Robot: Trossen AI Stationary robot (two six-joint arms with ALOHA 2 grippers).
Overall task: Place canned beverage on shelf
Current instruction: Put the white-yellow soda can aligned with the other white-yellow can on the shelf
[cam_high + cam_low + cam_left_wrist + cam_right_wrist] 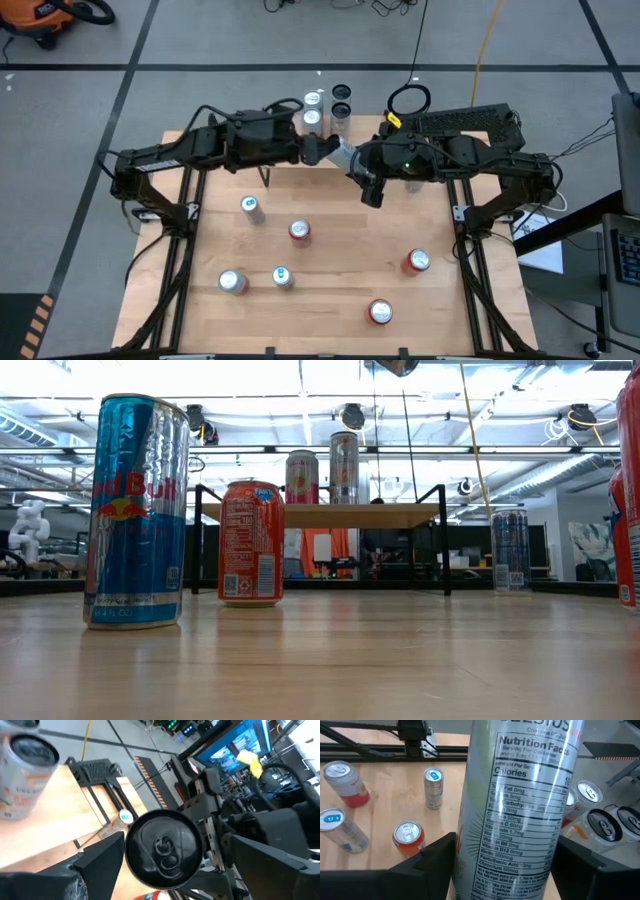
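Note:
The can's dark top [164,849] faces my left gripper, so my left gripper should back off while my right gripper turns the can upright, then take the can's side [344,155].
A silver canned beverage [340,153] hangs in the air between my two arms, over the far middle of the table. My right gripper [512,855] is shut on it. The left wrist view looks at its dark top [162,847] end on. My left gripper [170,855] is open, with its fingers on either side of that top end. In the high view the left gripper [325,150] faces the right gripper [354,162]. The shelf [350,515] stands at the far edge on thin black legs, with cans [344,465] upright on it. My right gripper pinches the can's round side wall [462,865] between its two fingers, below the nutrition label's middle. The fingers come from the table's right, slanting down, and lie across the can. The can is lifted clear of the table, its top end toward my left gripper.
Several cans stand loose on the table: a blue and silver one [138,510], an orange one [252,543], other silver ones, and red ones [418,261] [380,312] toward the near right. Several cans [341,100] crowd the shelf's area at the far edge.

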